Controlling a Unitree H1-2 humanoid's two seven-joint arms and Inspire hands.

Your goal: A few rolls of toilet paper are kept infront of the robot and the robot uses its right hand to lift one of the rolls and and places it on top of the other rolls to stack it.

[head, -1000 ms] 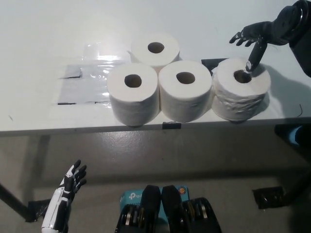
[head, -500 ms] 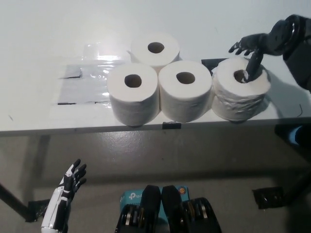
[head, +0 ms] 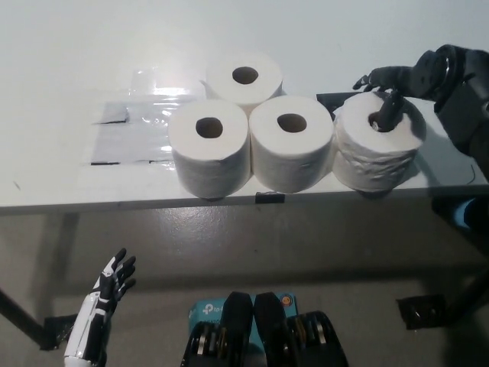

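Observation:
Only one finger of my right hand (head: 390, 112) is inside the core hole of the roll (head: 376, 157), so the roll will hang at a slant when I lift it.
Several white toilet paper rolls stand upright on the white table (head: 61, 183). Three form a cluster: a back roll (head: 244, 78), a front left roll (head: 210, 147) and a front middle roll (head: 292, 143). A separate rightmost roll (head: 380, 149) stands near the table's front edge. My black right hand (head: 391, 88) is over that roll, one finger pushed down into its core hole, the other fingers spread above its far rim. My white left hand (head: 107, 294) hangs open below the table at the lower left.
Clear plastic film (head: 141, 115) with dark tape patches lies on the table left of the rolls. A black patch (head: 330, 99) shows behind the rightmost roll. Below the table's front edge are grey floor, table legs and a teal box (head: 205, 312).
My right hand has lowered and shifted slightly left, its finger going deeper into the rightmost roll's core hole. The rolls and my left hand stay where they were.

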